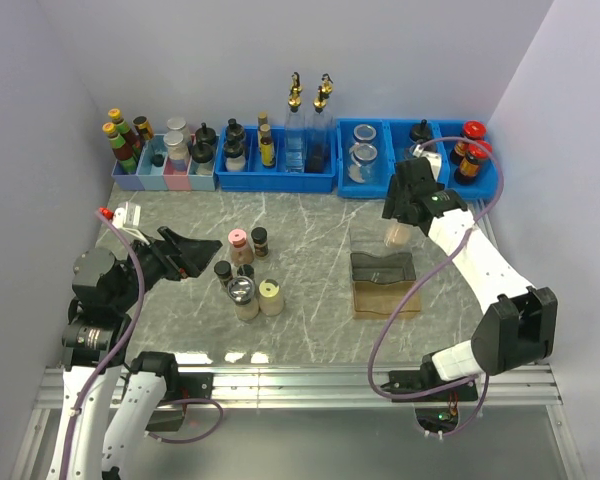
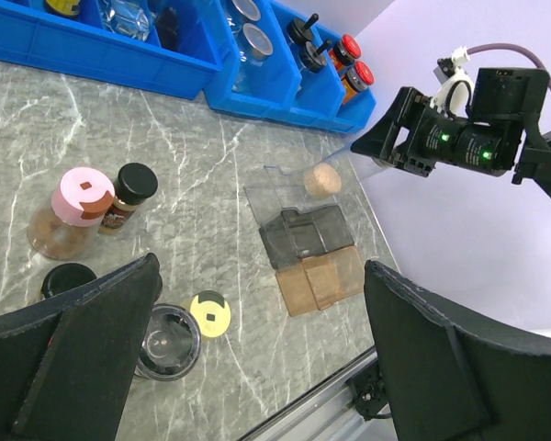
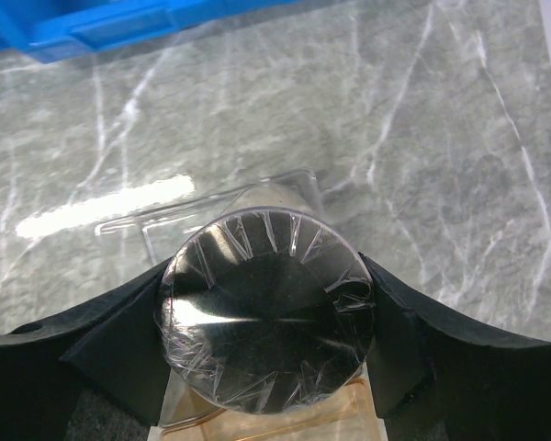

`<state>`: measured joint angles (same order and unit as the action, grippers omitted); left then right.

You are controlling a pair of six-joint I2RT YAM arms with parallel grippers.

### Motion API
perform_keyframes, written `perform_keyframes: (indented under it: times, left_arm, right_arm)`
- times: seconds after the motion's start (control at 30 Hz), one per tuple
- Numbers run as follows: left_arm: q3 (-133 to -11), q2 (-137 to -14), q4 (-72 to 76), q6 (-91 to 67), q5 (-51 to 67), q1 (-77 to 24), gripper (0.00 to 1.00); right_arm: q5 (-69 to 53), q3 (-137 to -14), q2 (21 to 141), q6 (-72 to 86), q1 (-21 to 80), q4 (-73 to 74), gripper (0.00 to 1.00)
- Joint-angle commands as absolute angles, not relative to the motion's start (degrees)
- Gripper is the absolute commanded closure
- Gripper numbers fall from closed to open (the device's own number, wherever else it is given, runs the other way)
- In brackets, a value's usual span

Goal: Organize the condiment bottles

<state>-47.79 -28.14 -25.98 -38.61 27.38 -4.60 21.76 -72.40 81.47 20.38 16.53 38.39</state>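
The clear-lidded jar is hanging base down above the empty back clear step. My right gripper should carry on lowering the jar until it stands there, and then let go.
Several small spice jars stand together left of the table's middle: a pink-lidded one, three black-lidded ones, a wider clear-lidded one and a pale-yellow-lidded one. My left gripper is open and empty, just left of this group. My right gripper is shut on a clear-lidded jar with beige contents. It holds the jar over the back clear step of a tiered rack.
Blue bins along the back wall hold more bottles and jars, two tall gold-spouted bottles and red-capped sauce bottles. Small pastel bins stand at the back left. The rack has dark grey and amber steps.
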Motion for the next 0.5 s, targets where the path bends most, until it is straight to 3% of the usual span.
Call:
perform_keyframes:
  times: [0.0, 0.47]
  left_arm:
    - [-48.08, -28.04, -24.00, -39.11, 28.39, -4.75, 0.01]
    - [-47.29, -27.25, -24.17, -39.11, 28.21, -4.83, 0.01]
  right_arm:
    - [22.15, -71.72, 80.33, 19.16, 15.38, 33.84, 1.00]
    - [20.83, -68.30, 83.85, 18.55, 14.77, 30.15, 1.00]
